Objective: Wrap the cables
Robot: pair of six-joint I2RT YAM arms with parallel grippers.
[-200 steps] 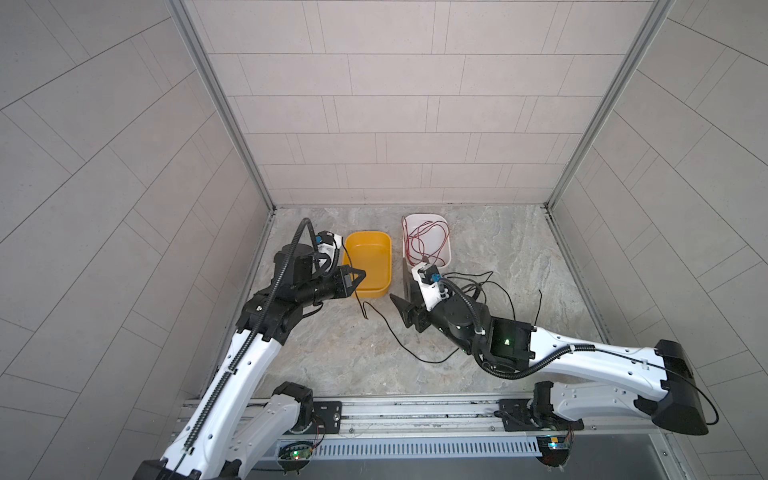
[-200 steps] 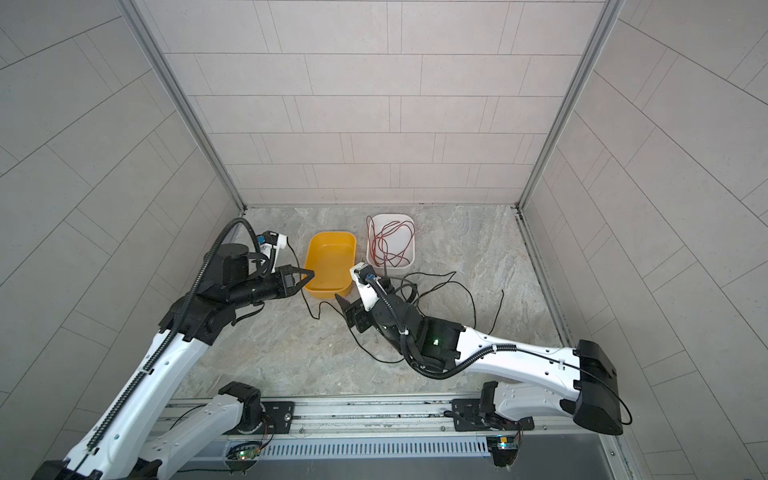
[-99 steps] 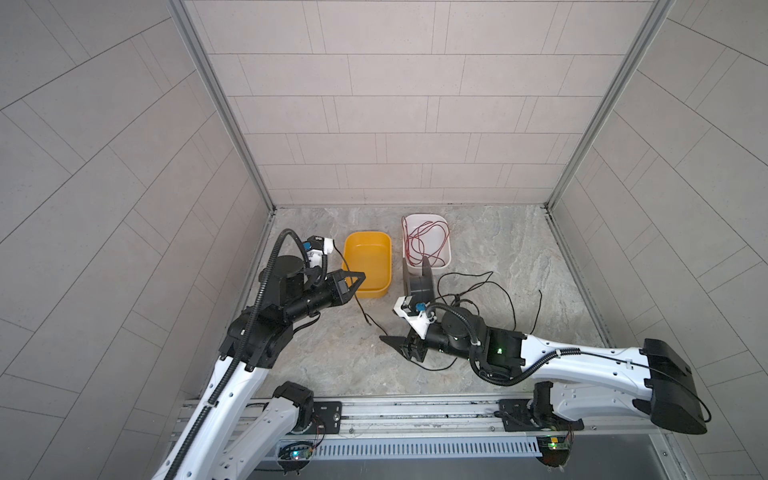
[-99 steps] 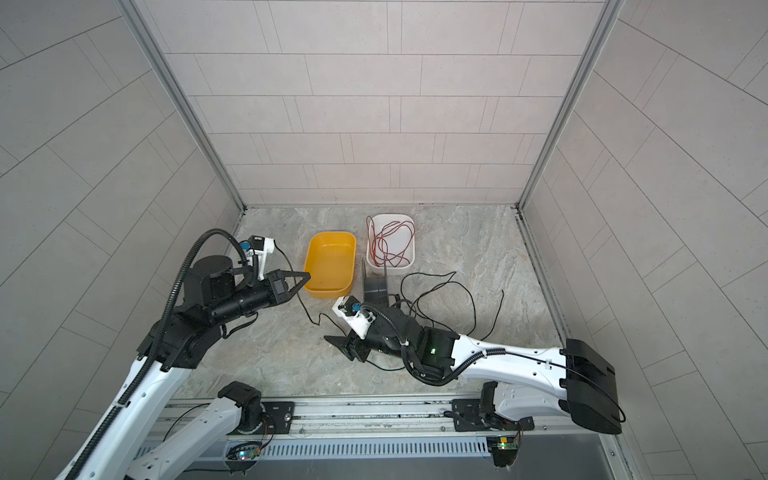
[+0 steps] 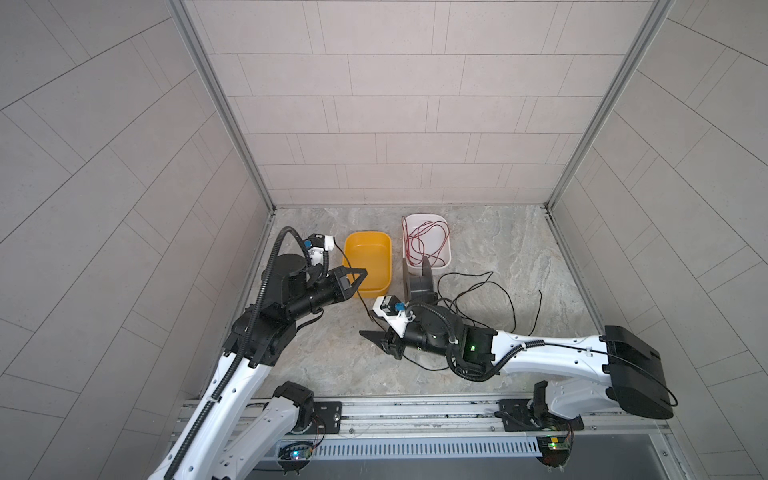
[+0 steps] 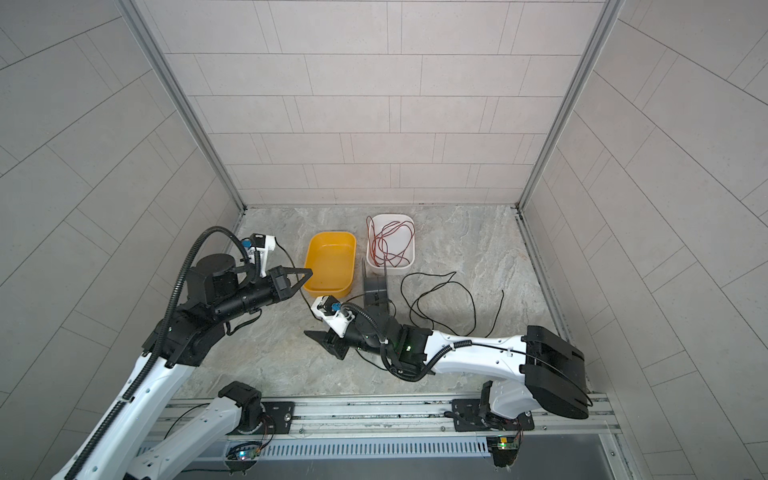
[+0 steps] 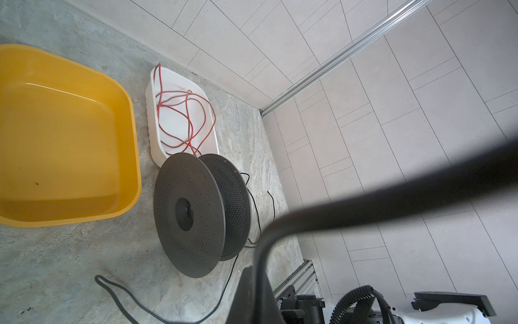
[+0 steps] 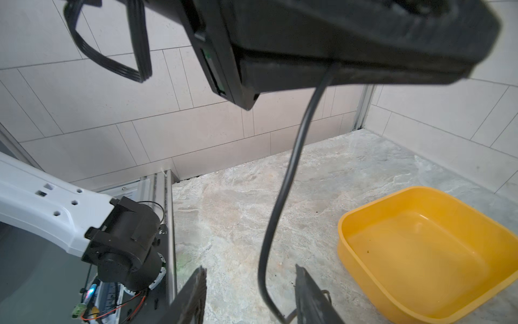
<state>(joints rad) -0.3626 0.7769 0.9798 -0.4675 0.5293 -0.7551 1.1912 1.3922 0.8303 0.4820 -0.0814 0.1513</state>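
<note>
The spool stands loose (image 5: 419, 286) while my left gripper has the cable. Next, my right gripper takes over the cable so that my left gripper is free to hold the spool's rim.
The cable is a thin black wire. My left gripper (image 5: 360, 272) (image 6: 306, 273) is shut on it beside the yellow tub, and its closed fingers (image 7: 253, 283) show at the near edge of the left wrist view. From there the cable (image 8: 291, 168) hangs down and passes between the fingers of my right gripper (image 8: 249, 283), which is open well above the floor (image 5: 374, 338) (image 6: 322, 338). The rest of the cable (image 5: 498, 291) (image 6: 465, 291) lies in loose loops right of a dark perforated spool (image 5: 419, 282) (image 6: 374, 286) (image 7: 196, 213) that stands on edge.
A yellow tub (image 5: 386, 249) (image 6: 351, 249) (image 8: 347, 224) sits behind the left gripper. A white tub (image 5: 446, 232) (image 6: 411, 237) holding a red wire (image 7: 185, 117) stands right behind the spool. Tiled walls close in three sides and a metal rail runs along the front.
My right gripper has swung from beside the spool toward the front left at about the same height, and its jaws have narrowed. The left gripper still holds the cable in nearly the same place.
</note>
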